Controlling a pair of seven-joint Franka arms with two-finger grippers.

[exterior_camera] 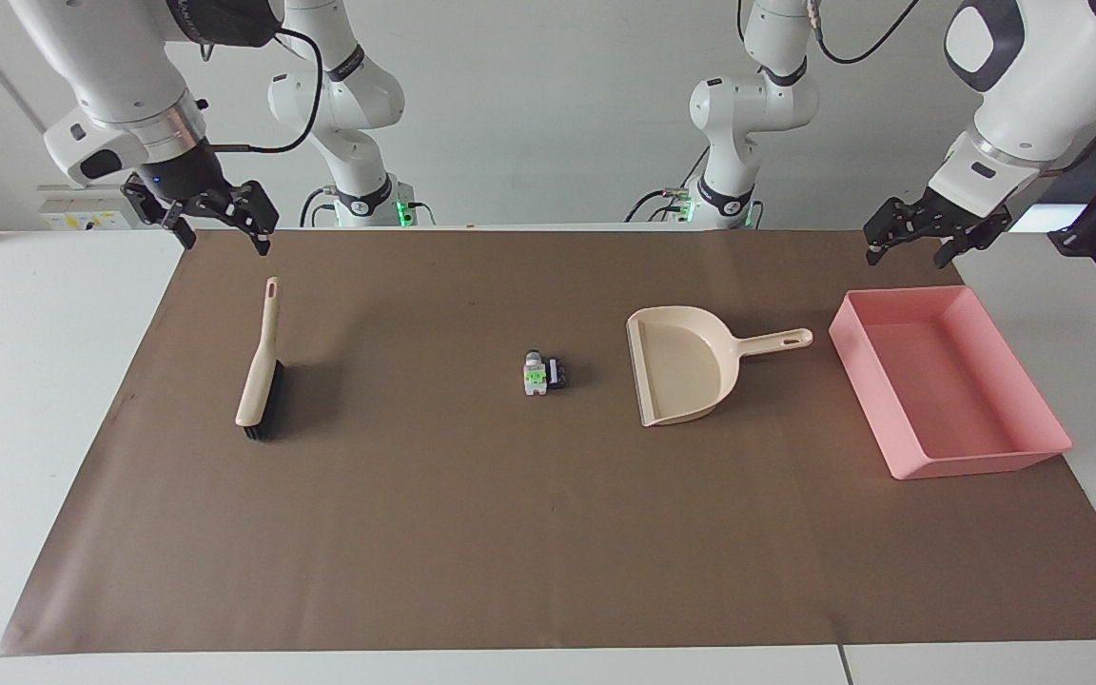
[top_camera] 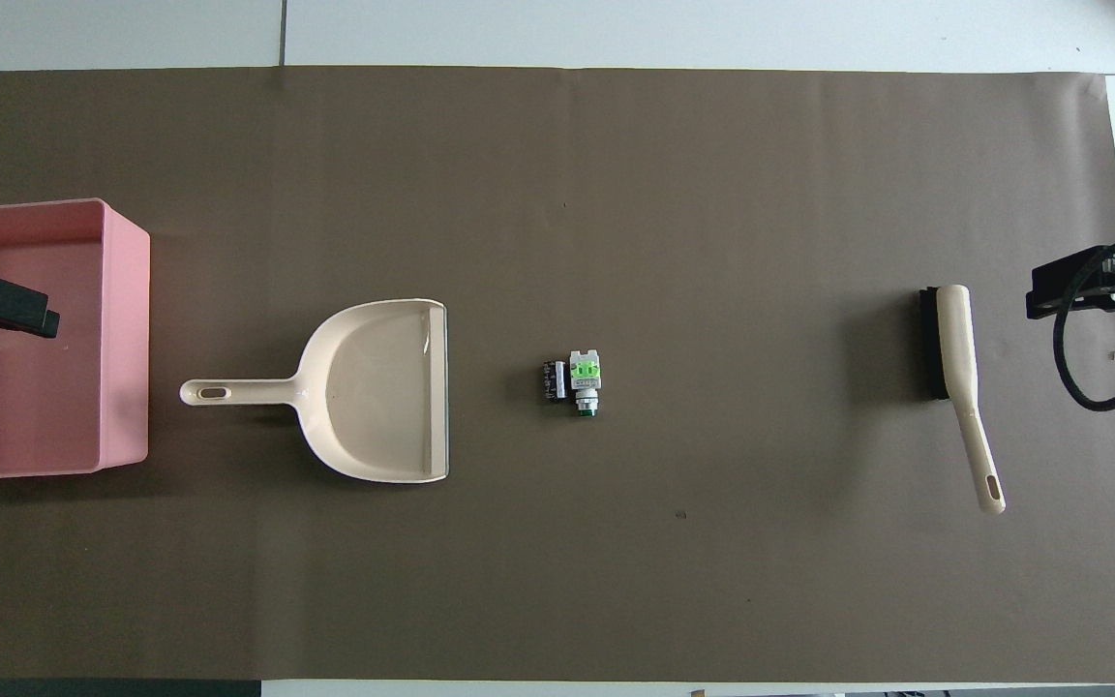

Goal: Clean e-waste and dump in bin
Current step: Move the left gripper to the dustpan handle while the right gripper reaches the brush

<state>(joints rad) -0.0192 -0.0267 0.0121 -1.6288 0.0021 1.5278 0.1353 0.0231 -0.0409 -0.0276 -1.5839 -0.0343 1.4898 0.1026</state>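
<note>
The e-waste should fall together when I tip the beige dustpan, because the black block is right up against the white-grey bit.
The e-waste lies at the middle of the brown mat: a white-grey bit with a green patch touching a black block. The pink bin stands empty at the left arm's end. My left gripper hangs open and empty in the air over the middle of the bin. My right gripper hangs open and empty over the mat's edge at the right arm's end, near the brush.
A beige dustpan lies between the e-waste and the bin, mouth toward the e-waste, handle toward the bin. A beige brush with black bristles lies toward the right arm's end, handle pointing toward the robots.
</note>
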